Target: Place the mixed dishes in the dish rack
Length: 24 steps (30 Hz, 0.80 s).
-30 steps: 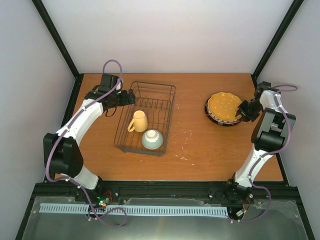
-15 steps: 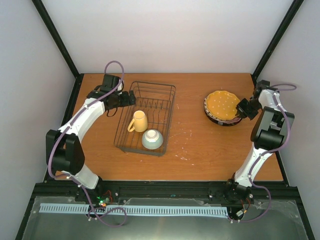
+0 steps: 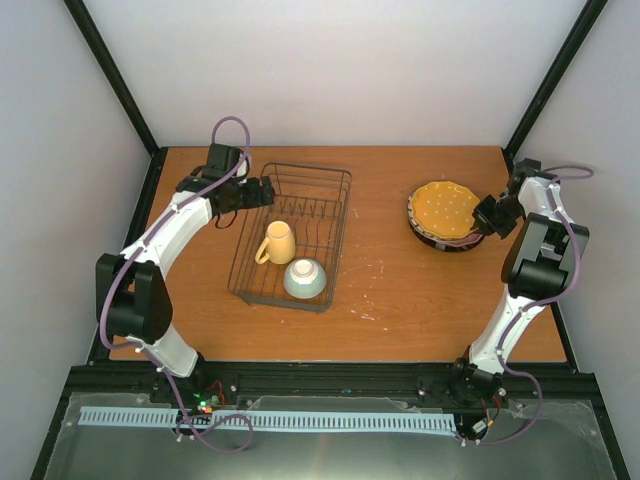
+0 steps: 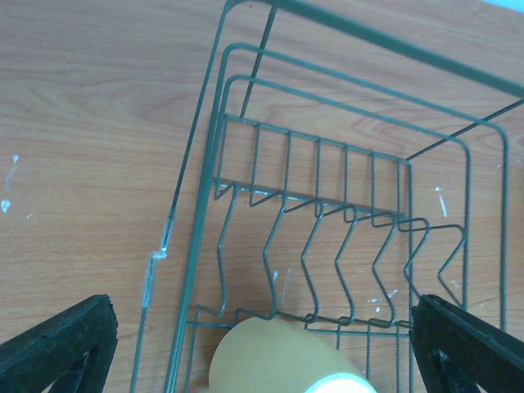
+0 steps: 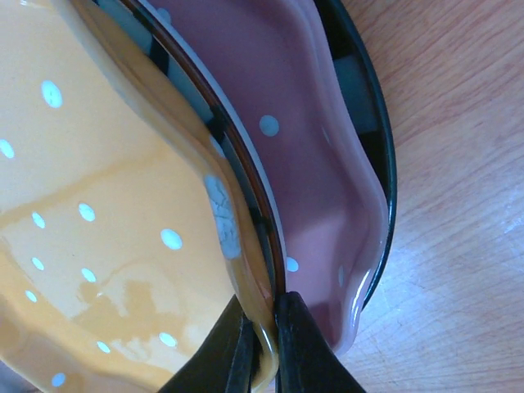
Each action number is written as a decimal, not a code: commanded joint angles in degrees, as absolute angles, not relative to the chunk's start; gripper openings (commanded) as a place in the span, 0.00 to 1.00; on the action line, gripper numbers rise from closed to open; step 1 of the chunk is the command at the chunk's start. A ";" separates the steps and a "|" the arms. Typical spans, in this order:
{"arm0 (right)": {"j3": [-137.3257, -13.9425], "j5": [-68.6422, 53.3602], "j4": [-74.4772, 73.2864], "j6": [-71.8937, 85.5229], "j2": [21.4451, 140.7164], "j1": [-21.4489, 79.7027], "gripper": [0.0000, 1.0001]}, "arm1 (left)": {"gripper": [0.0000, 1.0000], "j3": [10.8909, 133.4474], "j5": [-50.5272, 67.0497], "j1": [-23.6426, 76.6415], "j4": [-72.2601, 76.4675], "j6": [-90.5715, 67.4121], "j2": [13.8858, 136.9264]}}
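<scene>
My left gripper keeps approaching until it closes on the rim (image 3: 416,209) facing the rack, free because my right gripper lifts the orange plate by one edge (image 5: 244,278).
The dark wire dish rack (image 3: 335,215) lies left of centre and holds the yellow mug (image 3: 278,242) and the mint-green bowl (image 3: 305,279). My left gripper (image 3: 262,192) hangs open over the rack's far left edge; in its wrist view the mug (image 4: 278,360) lies below, between the spread fingertips (image 4: 61,348). My right gripper (image 3: 482,222) is shut on the rim of the orange white-dotted plate (image 3: 446,211), tilting it up off the stack. The right wrist view shows the orange plate (image 5: 106,221), a striped plate edge under it, the pink plate (image 5: 311,164) and a dark-rimmed plate (image 5: 383,155) at the bottom.
The wooden table (image 3: 400,290) ends at black frame rails on the left, right and near sides. White walls close in behind and at both sides. The rack's row of plate slots (image 4: 327,246) stands at its far end.
My left gripper has drifted slightly toward the rack's far end. My right gripper has lifted the orange plate's rim a little and shifted it left.
</scene>
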State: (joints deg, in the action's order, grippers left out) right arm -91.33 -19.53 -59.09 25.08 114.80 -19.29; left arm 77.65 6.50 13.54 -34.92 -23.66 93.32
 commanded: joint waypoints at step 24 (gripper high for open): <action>-91.25 -41.28 -60.24 21.38 108.19 -19.25 0.03 | 0.94 92.00 26.23 20.83 -28.50 -23.47 98.38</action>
State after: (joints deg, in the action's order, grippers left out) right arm -92.05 -30.44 -62.54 21.87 112.97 -19.66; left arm 86.24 17.63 18.96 -32.45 -23.44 95.85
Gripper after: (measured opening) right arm 0.050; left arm 0.946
